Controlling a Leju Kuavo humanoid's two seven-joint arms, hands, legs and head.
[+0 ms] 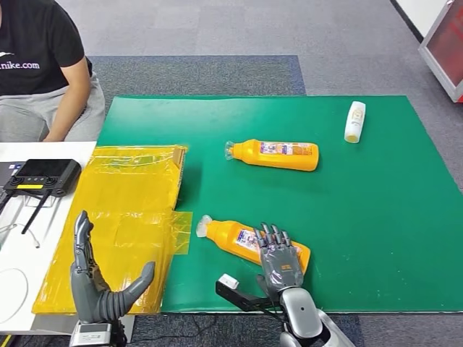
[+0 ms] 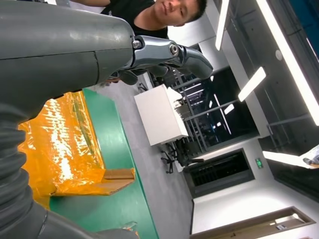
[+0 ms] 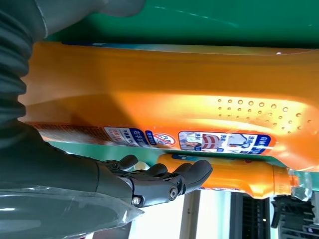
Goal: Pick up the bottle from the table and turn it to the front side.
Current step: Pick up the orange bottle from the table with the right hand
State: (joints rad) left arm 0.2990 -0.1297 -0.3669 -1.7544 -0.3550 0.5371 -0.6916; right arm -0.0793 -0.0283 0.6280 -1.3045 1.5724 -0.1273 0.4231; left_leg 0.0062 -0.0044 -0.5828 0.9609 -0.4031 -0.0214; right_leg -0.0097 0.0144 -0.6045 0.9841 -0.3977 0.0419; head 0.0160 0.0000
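Note:
The near bottle is showing small printed panels, so I should expect its big front logo, now hidden underneath, to come into view when I turn the bottle over.
Two orange bottles lie on their sides on the green mat. The near bottle has its clear cap pointing left, and my right hand lies over its base end. In the right wrist view this bottle sits close against the palm, label showing, with the dark fingers stretched straight along one side, not wrapped around it. The far bottle lies apart near the mat's middle, also seen as the bottle past the fingers. My left hand stands open and empty at the lower left.
A cardboard box wrapped in yellow tape covers the mat's left edge, under my left hand. A small white bottle lies at the far right. A black controller sits on the white table to the left. A person sits at the far left.

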